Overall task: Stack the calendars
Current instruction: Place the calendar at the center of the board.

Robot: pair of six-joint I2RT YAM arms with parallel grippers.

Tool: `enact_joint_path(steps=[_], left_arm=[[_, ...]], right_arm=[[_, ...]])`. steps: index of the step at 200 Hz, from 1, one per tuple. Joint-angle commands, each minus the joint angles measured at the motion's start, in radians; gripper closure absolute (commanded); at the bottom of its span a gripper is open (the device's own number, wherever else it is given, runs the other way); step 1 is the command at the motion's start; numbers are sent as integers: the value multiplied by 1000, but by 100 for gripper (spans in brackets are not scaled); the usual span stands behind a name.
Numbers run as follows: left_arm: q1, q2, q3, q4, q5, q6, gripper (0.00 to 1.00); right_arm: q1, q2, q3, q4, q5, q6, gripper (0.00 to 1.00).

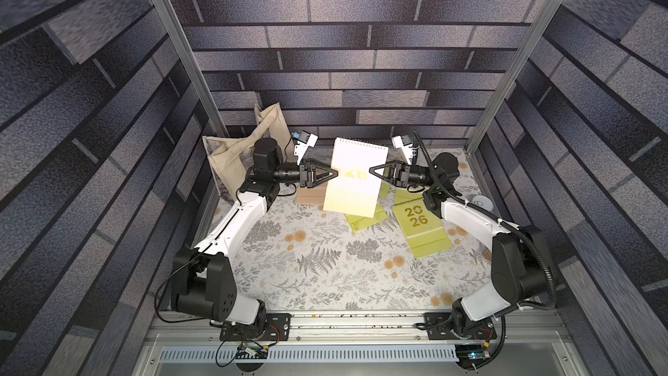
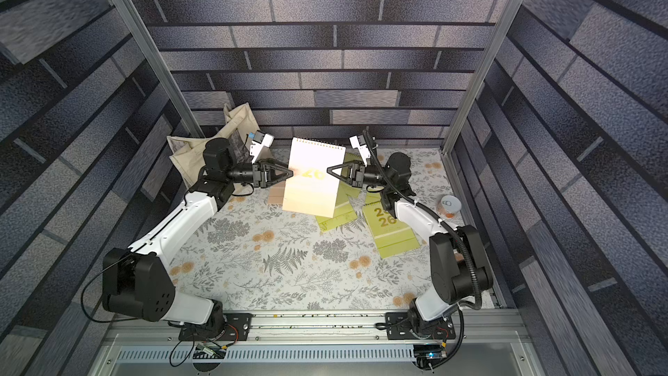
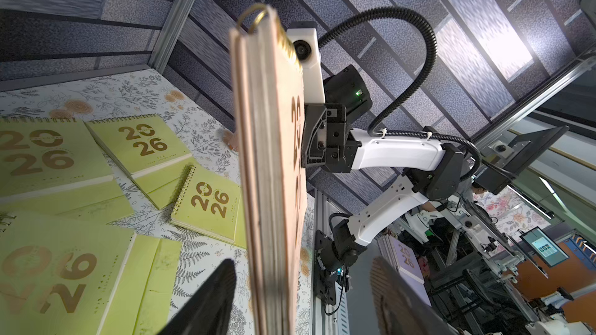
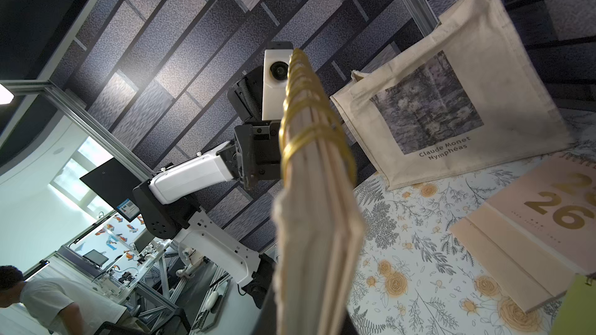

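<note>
The peach-pink calendar hangs slanted (image 1: pixel 360 149) in my right gripper, so my left gripper should hold its opposite edge (image 1: pixel 334 164) while my right gripper grips the calendar again, squarely, before stacking.
A peach-pink calendar (image 1: pixel 356 179) (image 2: pixel 312 179) hangs upright in the air above the table's far middle, gold spiral uppermost. My right gripper (image 1: pixel 370 170) (image 4: pixel 309 323) is shut on its right edge; the wrist view shows the calendar (image 4: pixel 319 236) edge-on between the jaws. My left gripper (image 1: pixel 336 174) (image 3: pixel 301 272) stands open at its left edge, and its fingers (image 3: pixel 213 294) flank the calendar (image 3: pixel 271 156) with a gap on each side. Several lime-green calendars (image 3: pixel 148 146) (image 1: pixel 419 226) lie flat on the cloth below. Another peach one (image 4: pixel 548 220) lies near the bag.
A cream tote bag (image 1: pixel 231 160) (image 4: pixel 451 107) leans in the far left corner. A small cup (image 1: pixel 482 204) stands by the right wall. Metal frame posts and brick-patterned walls enclose the floral tablecloth (image 1: pixel 307 276).
</note>
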Motion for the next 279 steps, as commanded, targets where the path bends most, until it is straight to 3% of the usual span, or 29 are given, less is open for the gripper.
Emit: enact_joint_path(steps=[1,35,113,154,194,205,214,240,279], left_arm=[[-6,-30,37,-14,25,36,16],[-14,-42,44,-86,14,94,17],[-19,-11,70,-110,20,90,39],[-25,-2,61,-111,21,94,41],[-27,3,57,-120,16,99,84],[-27,2,54,-122,13,99,92],[-27,1,55,-124,18,100,100],[-24,-7,58,-145,21,115,100],[-7,-20,50,-159,23,125,100]], right_arm=[[2,11,33,-28,-60,-17,100],[4,19,85,-54,-100,-9,100],[25,19,101,-147,-121,-56,100],[40,13,122,-246,-133,-119,100],[41,4,138,-308,-131,-167,100],[41,5,141,-312,-128,-170,100],[40,5,143,-320,-127,-172,90],[33,-6,145,-330,-128,-185,38],[0,-56,132,-341,-133,-194,35]])
